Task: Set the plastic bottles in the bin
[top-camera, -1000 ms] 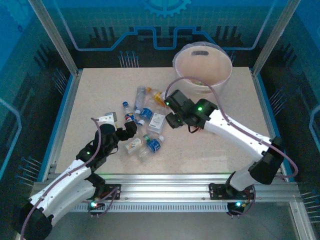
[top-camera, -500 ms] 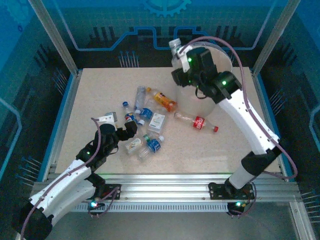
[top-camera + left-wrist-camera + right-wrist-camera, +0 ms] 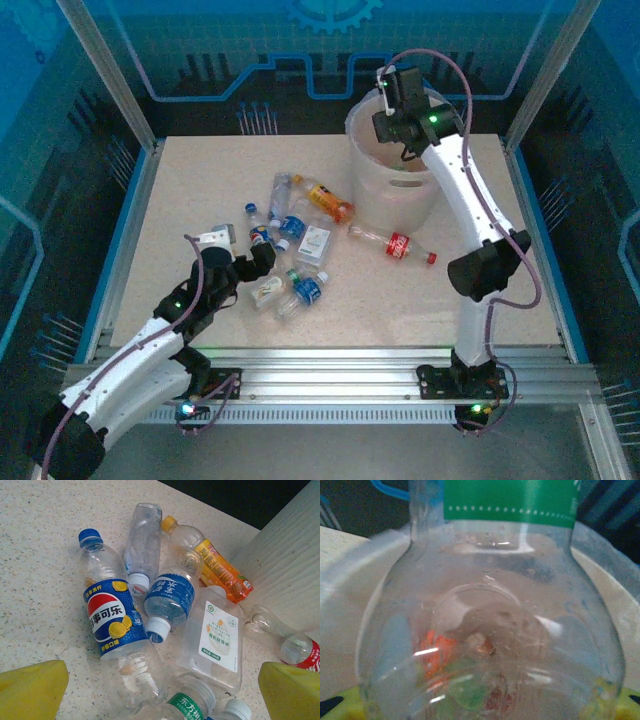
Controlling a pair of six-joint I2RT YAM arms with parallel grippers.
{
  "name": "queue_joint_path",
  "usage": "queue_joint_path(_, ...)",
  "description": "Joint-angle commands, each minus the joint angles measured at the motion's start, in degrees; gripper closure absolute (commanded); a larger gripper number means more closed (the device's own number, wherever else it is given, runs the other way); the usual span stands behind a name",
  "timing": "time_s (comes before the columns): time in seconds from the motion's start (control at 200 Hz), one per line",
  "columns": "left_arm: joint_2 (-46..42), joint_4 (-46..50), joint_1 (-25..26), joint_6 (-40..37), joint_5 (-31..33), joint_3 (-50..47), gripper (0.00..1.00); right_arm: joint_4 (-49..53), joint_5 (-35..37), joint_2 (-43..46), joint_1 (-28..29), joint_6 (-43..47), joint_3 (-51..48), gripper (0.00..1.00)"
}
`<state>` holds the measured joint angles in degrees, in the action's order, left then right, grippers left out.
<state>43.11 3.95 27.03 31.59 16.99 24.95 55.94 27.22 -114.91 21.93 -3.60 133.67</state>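
Observation:
The green-label bottle is inside the bin's rim with the way down open, so my right gripper keeps lowering it toward the bin's bottom and releases it there.
Several plastic bottles lie in a loose pile on the speckled table. Among them are a blue Pepsi bottle, a blue-label bottle, an orange-label bottle and a flat white-label bottle. A red-label bottle lies apart, near the bin. My left gripper hovers open just short of the pile, its yellow fingers wide apart and empty. My right gripper is raised over the bin's far rim, shut on a clear green-label bottle. The bin's inside shows through that bottle.
Metal frame posts and blue side rails border the table. The bin's ribbed wall stands right behind the pile in the left wrist view. Coloured bottles lie blurred at the bin's bottom.
My right arm has lifted a bottle from beside the pile and swung it up over the bin. The left arm and the pile have stayed put.

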Motion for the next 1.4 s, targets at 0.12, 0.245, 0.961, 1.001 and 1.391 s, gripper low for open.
queue_joint_path(0.12, 0.2, -1.6, -0.5, 0.6, -1.0, -0.6, 0.01, 4.6, 7.4, -3.1, -2.6, -1.7, 1.3, 0.76)
queue_joint_path(0.245, 0.2, -1.5, -0.5, 0.7, -1.0, -0.5, 0.01, 4.5, 7.9, -3.3, -3.9, -2.5, -1.6, 0.75)
queue_joint_path(0.961, 0.0, -0.5, -0.5, 0.6, -0.6, -0.2, 0.01, 3.2, 4.9, -3.4, -8.3, -6.0, -11.0, 0.28)
queue_joint_path(1.001, 0.0, -0.4, -0.5, 0.5, -0.6, -0.2, 0.01, 3.2, 5.0, -3.3, -8.4, -6.0, -10.9, 0.24)
queue_joint_path(1.391, -0.3, 0.0, -0.5, 0.4, -0.4, -0.2, 0.01, 4.2, 2.2, 1.9, -8.0, -6.2, -8.9, 0.05)
